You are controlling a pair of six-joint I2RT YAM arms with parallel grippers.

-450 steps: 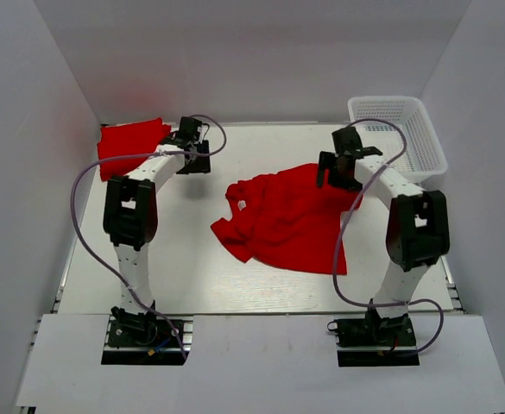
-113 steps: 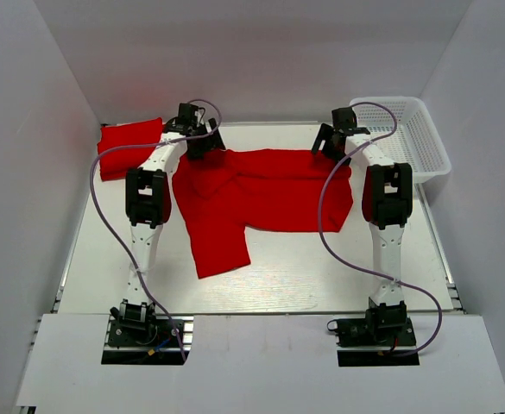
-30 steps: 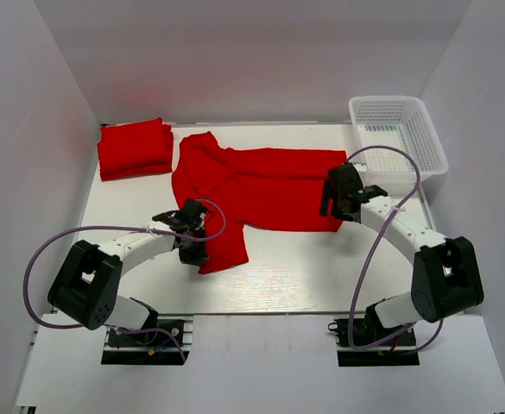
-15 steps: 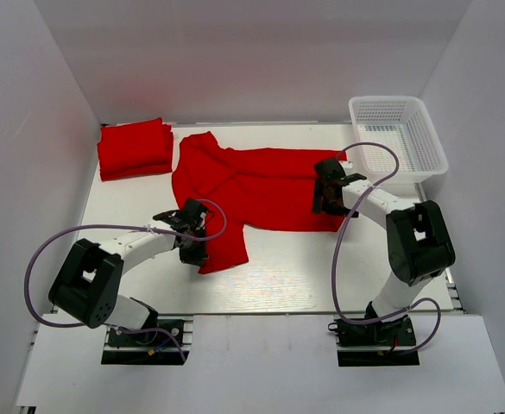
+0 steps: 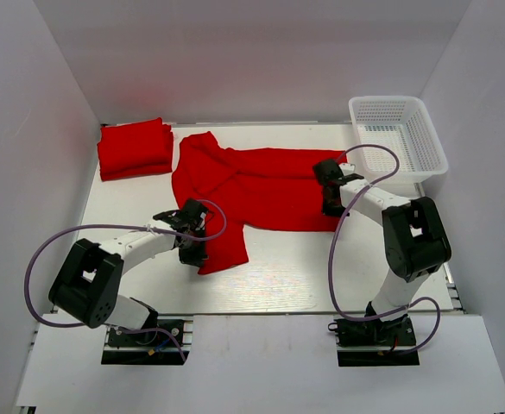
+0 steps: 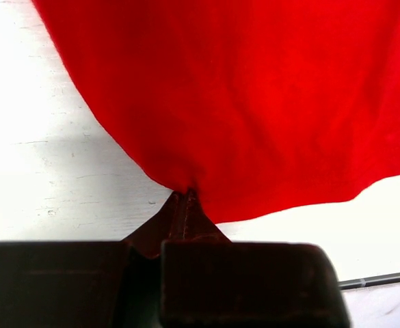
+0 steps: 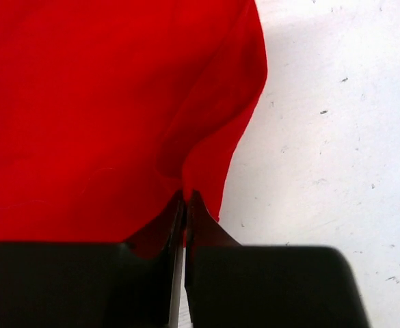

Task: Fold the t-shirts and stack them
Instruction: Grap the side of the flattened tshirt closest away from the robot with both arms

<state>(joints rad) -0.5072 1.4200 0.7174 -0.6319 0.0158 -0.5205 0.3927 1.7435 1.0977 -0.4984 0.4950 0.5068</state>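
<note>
The t-shirt's edge (image 7: 217, 154) curls over at the robot's right gripper, so the robot should pull that edge toward the basket's side while the left gripper folds the t-shirt's near part over.
A red t-shirt (image 5: 261, 185) lies spread across the middle of the table, one part reaching toward the near left. My left gripper (image 5: 193, 248) is shut on that near-left part's edge; in the left wrist view its fingertips (image 6: 184, 195) pinch a small pucker of red t-shirt cloth (image 6: 241, 102). My right gripper (image 5: 331, 205) is shut on the shirt's right edge, and the right wrist view shows a fold of t-shirt cloth (image 7: 117, 102) nipped between its closed tips (image 7: 186, 195). A folded red t-shirt stack (image 5: 134, 148) sits at the back left.
A white mesh basket (image 5: 399, 138) stands at the back right corner. White walls close in the table on three sides. Bare white tabletop (image 5: 321, 267) lies in front of the shirt.
My right gripper has closed on the shirt's right edge after shifting slightly along it. The left gripper has moved from the back left and closed on the near-left edge.
</note>
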